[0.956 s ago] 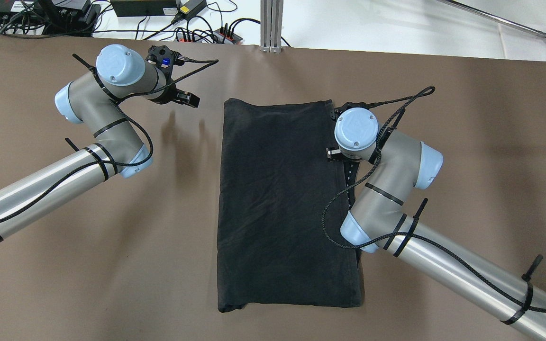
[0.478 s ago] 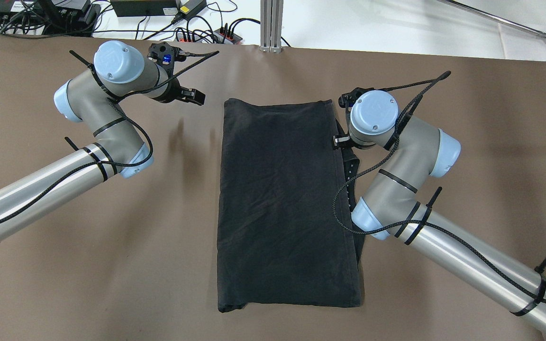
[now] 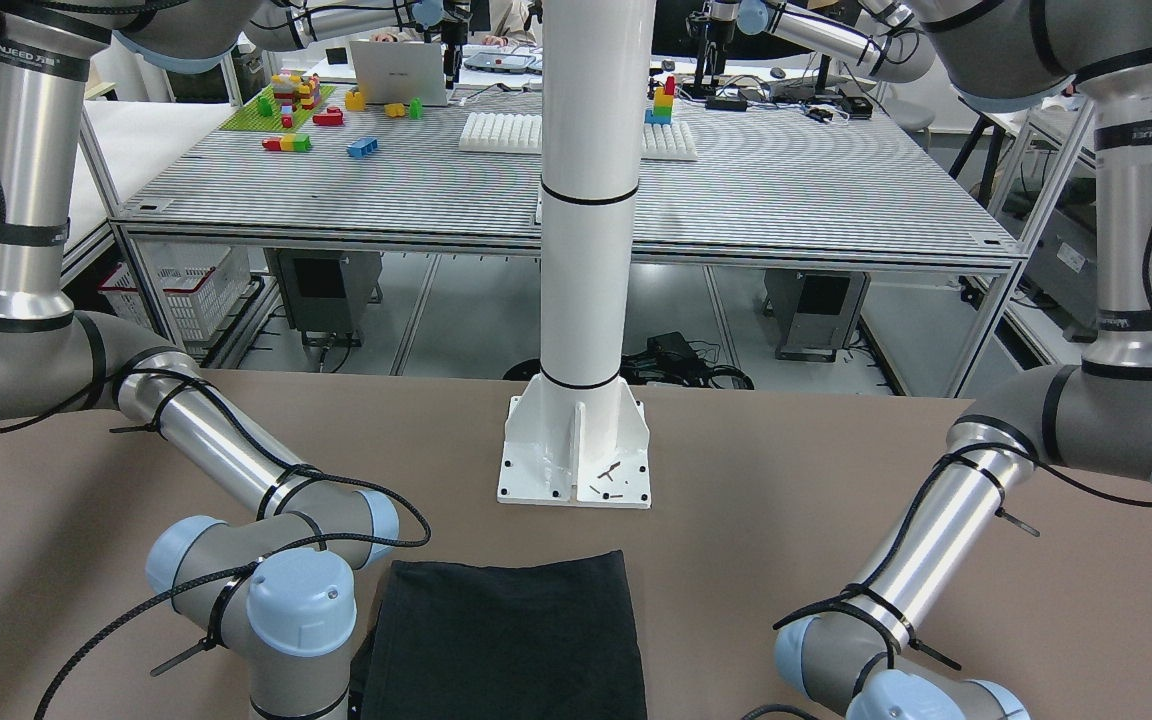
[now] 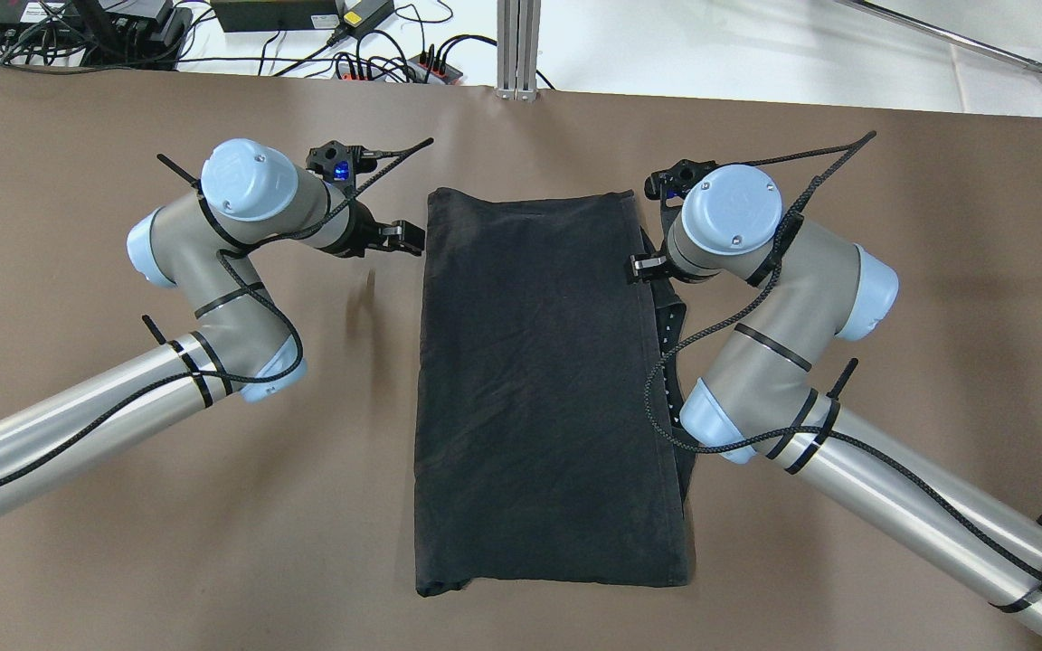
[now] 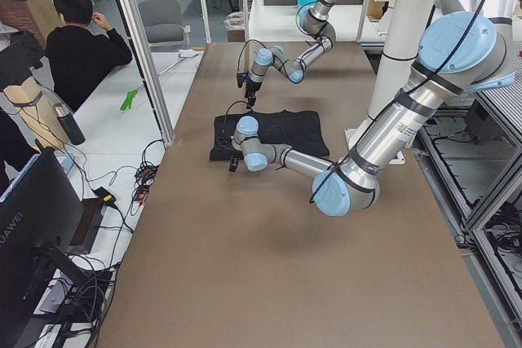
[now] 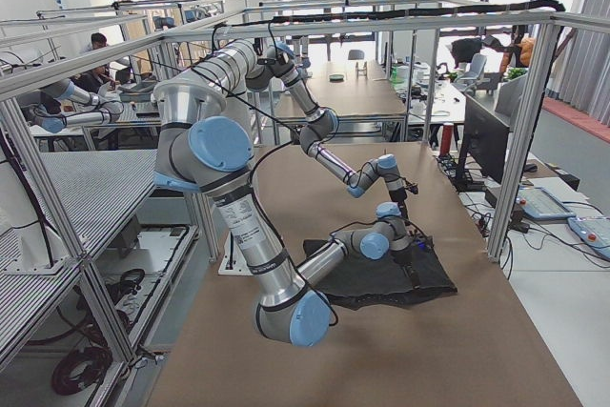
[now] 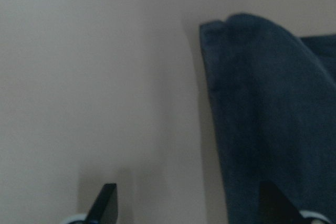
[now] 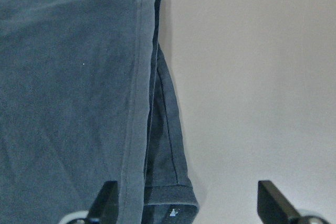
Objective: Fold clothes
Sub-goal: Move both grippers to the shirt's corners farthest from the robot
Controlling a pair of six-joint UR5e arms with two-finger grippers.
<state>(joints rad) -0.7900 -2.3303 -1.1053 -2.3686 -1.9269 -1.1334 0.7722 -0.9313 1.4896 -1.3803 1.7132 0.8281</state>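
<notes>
I expect the folded rectangle [image 3: 506,644] to slide along as one piece when I pull its edge, because the black garment's layers [image 7: 319,51] lie flat together.
The black garment [image 4: 539,389] lies flat on the brown table, folded into a long rectangle; a small white logo shows on its lower layer. It also shows in the front view [image 3: 511,630]. My left gripper [image 4: 405,237] is open and empty just left of the garment's far left corner. In the left wrist view the gripper [image 7: 189,203] straddles the garment's edge [image 7: 262,103]. My right gripper [image 4: 646,267] is open and empty at the garment's right edge near the far right corner. In the right wrist view the gripper [image 8: 189,200] has the hemmed edge [image 8: 68,87] and a lower layer between its fingers.
A white pillar base [image 3: 576,455] is bolted to the table on the robot's side. Cables and power strips [image 4: 394,63] and an aluminium post [image 4: 518,45] line the far edge. Bare brown table [image 4: 168,506] lies on both sides of the garment.
My left gripper has moved right and toward the front to the garment's far left corner. My right wrist has risen, staying at the garment's right edge. The garment has not moved.
</notes>
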